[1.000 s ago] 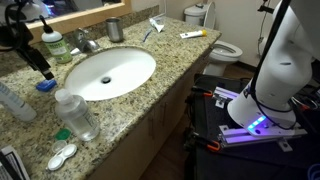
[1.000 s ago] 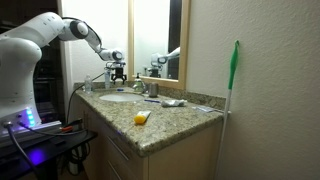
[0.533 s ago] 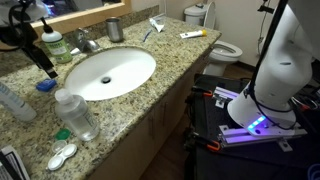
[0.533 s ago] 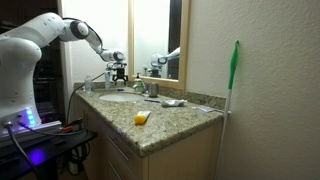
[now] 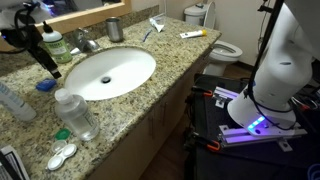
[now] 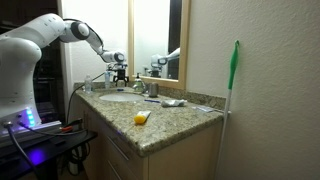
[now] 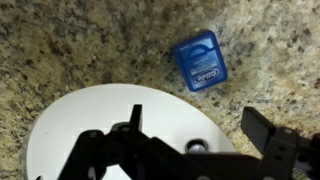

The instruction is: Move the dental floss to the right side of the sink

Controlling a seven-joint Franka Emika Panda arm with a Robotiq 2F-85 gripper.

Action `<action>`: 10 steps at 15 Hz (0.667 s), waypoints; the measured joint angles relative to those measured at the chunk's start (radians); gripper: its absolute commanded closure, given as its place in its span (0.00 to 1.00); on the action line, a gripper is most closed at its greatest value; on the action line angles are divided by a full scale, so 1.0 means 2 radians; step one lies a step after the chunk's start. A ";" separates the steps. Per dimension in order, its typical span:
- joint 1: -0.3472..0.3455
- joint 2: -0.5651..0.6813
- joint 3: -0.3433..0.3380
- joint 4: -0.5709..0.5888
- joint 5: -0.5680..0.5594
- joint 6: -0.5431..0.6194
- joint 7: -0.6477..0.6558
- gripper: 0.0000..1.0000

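Observation:
The dental floss (image 7: 200,60) lies at a slant past my gripper's fingers, and the fingers are hovering over the sink's rim. Next, I move over the counter (image 7: 240,88) and square the fingers up first.
The dental floss (image 5: 45,86) is a small blue container lying on the granite counter, just beyond the left rim of the white sink (image 5: 110,72). In the wrist view the floss (image 7: 198,60) lies on the granite above the sink basin (image 7: 80,130). My gripper (image 5: 53,69) hovers over the sink's left rim, a little above and beside the floss. In the wrist view its jaws (image 7: 200,132) are open and empty, over the basin edge. It also shows in an exterior view (image 6: 119,76); the floss is visible there.
A soap bottle (image 5: 52,42), faucet (image 5: 88,42) and metal cup (image 5: 114,29) stand behind the sink. A clear plastic bottle (image 5: 75,113) and lens case (image 5: 62,155) sit front left. A toothbrush (image 5: 150,32) and tube (image 5: 193,34) lie right of the sink.
My gripper has shifted slightly toward the sink, still open. The floss has not moved.

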 measured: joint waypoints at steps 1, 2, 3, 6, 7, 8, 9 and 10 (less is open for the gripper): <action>-0.001 0.001 0.001 0.000 0.003 -0.002 0.001 0.00; -0.001 0.004 0.002 0.001 0.006 -0.003 0.003 0.00; -0.002 0.008 0.002 0.003 0.007 -0.003 0.005 0.00; -0.005 0.025 0.002 0.014 0.010 -0.003 0.008 0.00; -0.007 0.030 0.005 0.019 0.013 -0.003 0.008 0.00; -0.009 0.033 0.008 0.025 0.018 -0.003 0.008 0.00; -0.011 0.035 0.013 0.031 0.024 -0.003 0.008 0.00; -0.012 0.035 0.018 0.037 0.030 -0.003 0.007 0.00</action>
